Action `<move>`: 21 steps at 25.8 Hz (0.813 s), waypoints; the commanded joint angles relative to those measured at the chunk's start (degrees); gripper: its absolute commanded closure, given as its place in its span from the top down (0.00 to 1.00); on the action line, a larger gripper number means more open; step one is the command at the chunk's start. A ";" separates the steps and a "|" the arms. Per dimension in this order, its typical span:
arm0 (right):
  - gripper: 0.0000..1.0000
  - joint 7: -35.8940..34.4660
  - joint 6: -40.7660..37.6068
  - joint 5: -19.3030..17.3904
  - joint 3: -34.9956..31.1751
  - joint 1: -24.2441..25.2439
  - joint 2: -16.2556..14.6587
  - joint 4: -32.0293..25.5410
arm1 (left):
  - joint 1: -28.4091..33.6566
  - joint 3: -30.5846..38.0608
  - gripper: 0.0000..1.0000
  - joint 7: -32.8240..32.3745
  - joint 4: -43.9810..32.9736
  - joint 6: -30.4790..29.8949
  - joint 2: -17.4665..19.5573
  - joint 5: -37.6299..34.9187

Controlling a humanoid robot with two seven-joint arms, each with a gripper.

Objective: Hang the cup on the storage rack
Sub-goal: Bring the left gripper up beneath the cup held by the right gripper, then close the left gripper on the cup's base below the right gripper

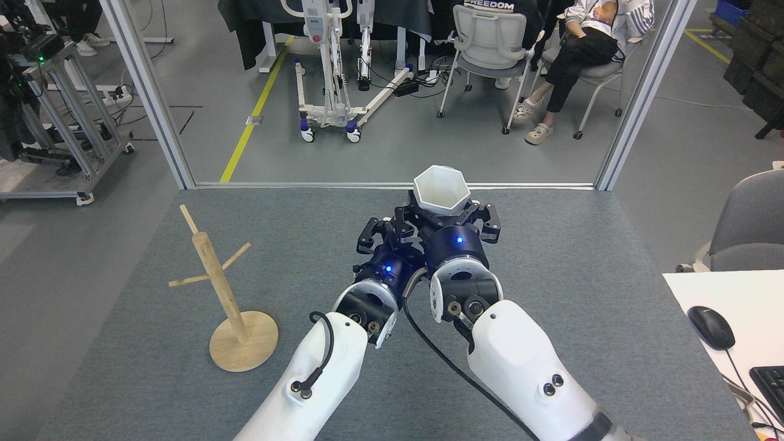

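Observation:
The cup (441,192) will tip its opening sideways when I hang it on the storage rack's thin peg (188,280), because that peg offers only a slim support.
The white hexagonal cup (441,188) stands upright, mouth up, over the far middle of the grey table, with my right gripper (446,215) shut on its lower body. The cup's base and its side tab are hidden by the black fingers. My left gripper (384,231) is open and holds nothing. It sits just left of and below the cup, close against the right gripper. The bamboo storage rack (215,275) stands upright on its round base (244,350) at the near left of the table, well apart from both grippers, with its thin pegs bare.
The table's far edge (392,185) runs just behind the cup, between two metal posts. A white desk (729,306) with a mouse and keyboard is at the right. A person sits on a chair (588,43) on the floor beyond.

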 commanded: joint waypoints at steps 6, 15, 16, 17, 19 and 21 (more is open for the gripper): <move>0.06 3.25 0.10 -0.23 0.01 0.08 -0.01 0.02 | -0.27 0.09 0.99 0.34 0.22 3.60 0.06 0.18; 0.06 3.25 0.10 -0.31 0.01 -0.01 -0.01 0.02 | 5.00 -0.17 0.99 1.48 -4.61 2.90 0.06 0.35; 0.06 3.25 0.10 -0.31 0.01 -0.01 -0.01 0.02 | 5.71 -0.70 0.99 1.48 -5.05 2.19 0.06 0.35; 0.06 3.25 0.10 -0.31 0.01 -0.01 -0.01 0.02 | 6.41 -1.67 0.99 1.48 -5.58 1.58 0.06 0.35; 0.06 3.25 0.02 -0.31 0.01 -0.01 -0.01 0.02 | 8.26 -2.99 0.99 1.48 -6.02 1.40 0.06 0.35; 0.06 3.25 0.02 -0.32 0.01 -0.01 -0.01 0.02 | 9.22 -3.07 0.99 1.48 -5.84 1.58 0.15 0.44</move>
